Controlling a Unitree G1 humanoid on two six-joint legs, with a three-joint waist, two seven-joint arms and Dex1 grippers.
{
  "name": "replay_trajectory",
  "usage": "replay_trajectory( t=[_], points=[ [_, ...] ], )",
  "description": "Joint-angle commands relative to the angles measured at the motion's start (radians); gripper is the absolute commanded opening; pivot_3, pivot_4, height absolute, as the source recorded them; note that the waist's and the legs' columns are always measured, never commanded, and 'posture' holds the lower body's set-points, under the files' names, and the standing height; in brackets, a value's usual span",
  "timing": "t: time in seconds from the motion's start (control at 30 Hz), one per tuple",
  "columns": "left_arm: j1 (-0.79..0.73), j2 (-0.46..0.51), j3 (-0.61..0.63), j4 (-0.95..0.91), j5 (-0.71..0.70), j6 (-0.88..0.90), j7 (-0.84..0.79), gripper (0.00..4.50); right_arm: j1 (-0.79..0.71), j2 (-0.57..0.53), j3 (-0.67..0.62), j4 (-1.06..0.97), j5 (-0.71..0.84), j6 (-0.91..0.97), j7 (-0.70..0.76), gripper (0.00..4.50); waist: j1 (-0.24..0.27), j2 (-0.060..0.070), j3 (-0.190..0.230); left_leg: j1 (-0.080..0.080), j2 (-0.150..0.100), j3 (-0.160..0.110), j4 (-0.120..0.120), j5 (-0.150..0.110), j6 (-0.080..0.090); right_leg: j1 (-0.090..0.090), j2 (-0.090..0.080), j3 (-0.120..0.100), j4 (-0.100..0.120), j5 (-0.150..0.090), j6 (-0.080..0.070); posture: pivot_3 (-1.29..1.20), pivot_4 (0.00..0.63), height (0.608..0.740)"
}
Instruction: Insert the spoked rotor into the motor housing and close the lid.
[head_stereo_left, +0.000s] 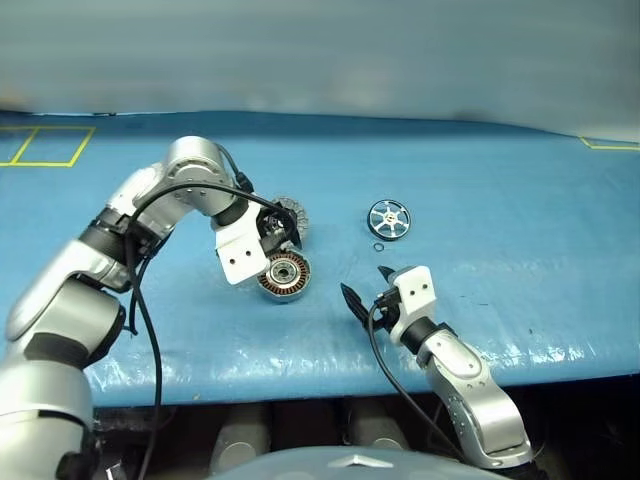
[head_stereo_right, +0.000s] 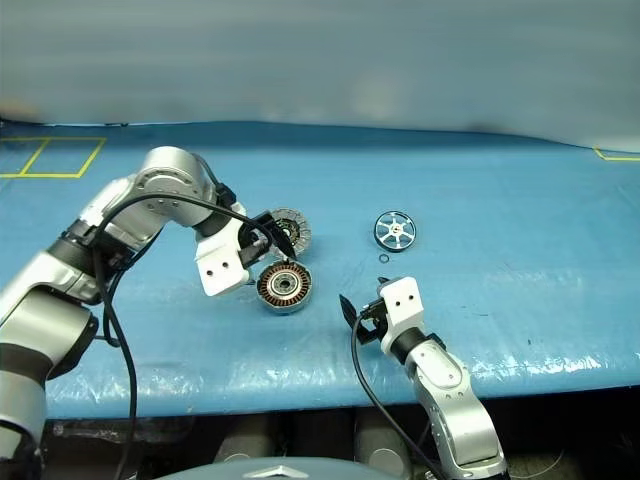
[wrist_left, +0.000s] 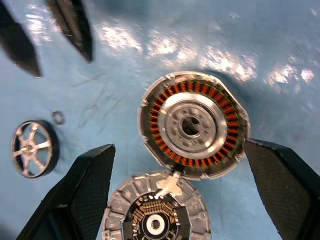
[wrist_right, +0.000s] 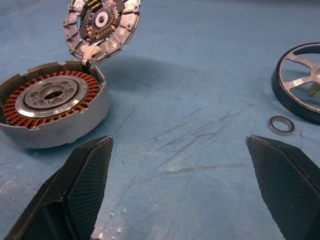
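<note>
My gripper will press down the thin ring (wrist_right: 281, 125), which looks about as wide as the silver hub's round opening (wrist_right: 51, 93), so the ring should settle inside.
The motor housing (head_stereo_left: 284, 275) lies open on the blue mat, its copper windings and silver hub (wrist_left: 192, 125) facing up. Its lid (wrist_right: 102, 22) stands tilted up from a hinge at the housing's far edge, ribbed inner face showing. My left gripper (head_stereo_left: 282, 230) hovers open just above the housing and lid, with nothing between its fingers (wrist_left: 87, 190), and partly hides the lid in the head views. The spoked rotor (head_stereo_left: 388, 219) lies flat on the mat to the right. My right gripper (head_stereo_left: 367, 286) hangs open and empty near the front, between housing and rotor.
A tiny thin ring (head_stereo_left: 377, 247) lies on the mat just in front of the rotor. The blue mat (head_stereo_left: 520, 200) covers the table up to its front edge, and yellow tape lines (head_stereo_left: 45, 145) mark the far left corner.
</note>
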Motion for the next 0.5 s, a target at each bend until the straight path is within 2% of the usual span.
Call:
replay_trajectory(
  t=[0.03, 0.17, 0.27, 0.4, 0.5],
  points=[
    [0.148, 0.024, 0.182, -0.173, -0.085, 0.259, 0.183, 4.43, -0.019, -0.004, -0.019, -0.042, -0.013, 0.007, -0.026, 4.5, -0.002, 0.001, 0.001, 0.0, 0.0, 0.0, 0.0, 0.0, 0.0, 0.0, 0.0, 0.0, 0.0, 0.0, 0.0, 0.0, 0.15, 0.74],
    [0.429, 0.004, 0.347, -0.425, -0.17, 0.553, 0.384, 4.43, -0.067, 0.027, -0.041, -0.001, -0.051, 0.052, -0.111, 4.5, -0.008, 0.002, 0.002, 0.001, 0.001, 0.001, 0.0, 0.0, 0.0, 0.0, 0.0, 0.0, 0.001, 0.0, 0.0, 0.0, 0.15, 0.74],
    [0.628, -0.075, 0.449, -0.581, -0.241, 0.732, 0.559, 4.43, -0.11, 0.04, -0.037, 0.038, -0.108, 0.098, -0.173, 4.5, -0.003, 0.002, 0.003, 0.003, 0.001, 0.003, 0.0, 0.0, 0.0, 0.001, -0.001, 0.0, 0.001, 0.0, 0.0, 0.0, 0.15, 0.74],
    [0.881, -0.181, 0.474, -0.724, -0.265, 0.795, 0.702, 4.43, -0.183, 0.099, -0.057, 0.101, -0.115, 0.133, -0.232, 4.5, -0.002, 0.002, 0.003, 0.003, 0.001, 0.003, 0.0, 0.0, 0.0, 0.001, -0.002, 0.0, 0.001, 0.0, 0.0, 0.0, 0.15, 0.74],
    [1.019, -0.26, 0.439, -0.742, -0.226, 0.806, 0.803, 4.43, -0.237, 0.136, -0.07, 0.159, -0.126, 0.149, -0.274, 4.5, -0.001, 0.002, 0.003, 0.004, 0.001, 0.003, 0.0, 0.0, -0.001, 0.001, -0.002, 0.001, 0.001, 0.002, -0.003, 0.0, 0.15, 0.74]
  ],
)
